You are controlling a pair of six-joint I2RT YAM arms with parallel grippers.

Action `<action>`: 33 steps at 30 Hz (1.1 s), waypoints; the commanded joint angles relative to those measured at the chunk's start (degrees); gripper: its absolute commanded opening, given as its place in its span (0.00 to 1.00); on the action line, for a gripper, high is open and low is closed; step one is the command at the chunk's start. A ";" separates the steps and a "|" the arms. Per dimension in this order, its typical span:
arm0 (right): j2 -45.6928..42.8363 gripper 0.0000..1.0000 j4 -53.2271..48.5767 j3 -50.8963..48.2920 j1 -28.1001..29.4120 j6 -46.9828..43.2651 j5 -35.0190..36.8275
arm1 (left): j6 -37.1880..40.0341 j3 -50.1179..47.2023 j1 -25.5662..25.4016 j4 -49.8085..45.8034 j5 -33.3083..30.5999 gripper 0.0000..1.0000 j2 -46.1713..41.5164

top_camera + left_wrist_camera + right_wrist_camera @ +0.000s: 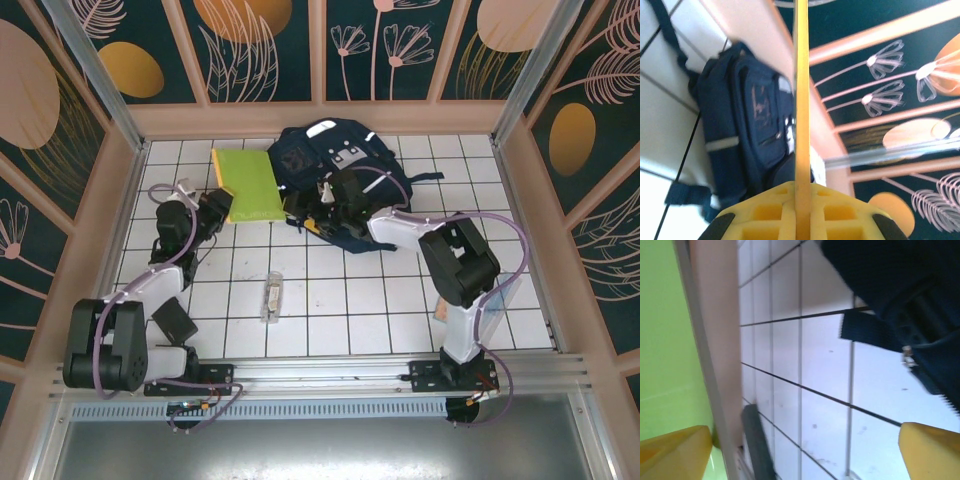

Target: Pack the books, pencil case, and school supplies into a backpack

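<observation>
The lime-green book (pixel 248 186) will stay flat and shut when I carry it, because it keeps a straight free edge (pixel 277 185) while it is held by one edge.
The navy backpack (pixel 340 180) lies at the back middle of the tiled table, also in the left wrist view (pixel 740 125) and the right wrist view (pixel 900 290). A lime-green book (pixel 246 184) sits just left of it. My left gripper (pixel 217 213) is shut on the book's near left edge; that thin edge (pixel 801 100) runs up between the yellow fingers (pixel 801 200). My right gripper (pixel 325 196) stands open at the backpack's left side, with only tiles between its fingers (pixel 802 455) and the green cover (pixel 665 340) beside one. A narrow clear box (pixel 271 297) lies mid-table.
A bluish clear pouch (pixel 502 298) and a pinkish item (pixel 441 310) lie at the right, partly behind the right arm. A dark square piece (pixel 176 320) sits by the left arm. Patterned walls (pixel 320 50) close in the table on three sides.
</observation>
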 commanded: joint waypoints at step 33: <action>4.74 0.00 38.76 -0.05 6.31 25.67 10.39 | -13.87 -1.93 -17.37 19.80 -22.14 0.10 7.92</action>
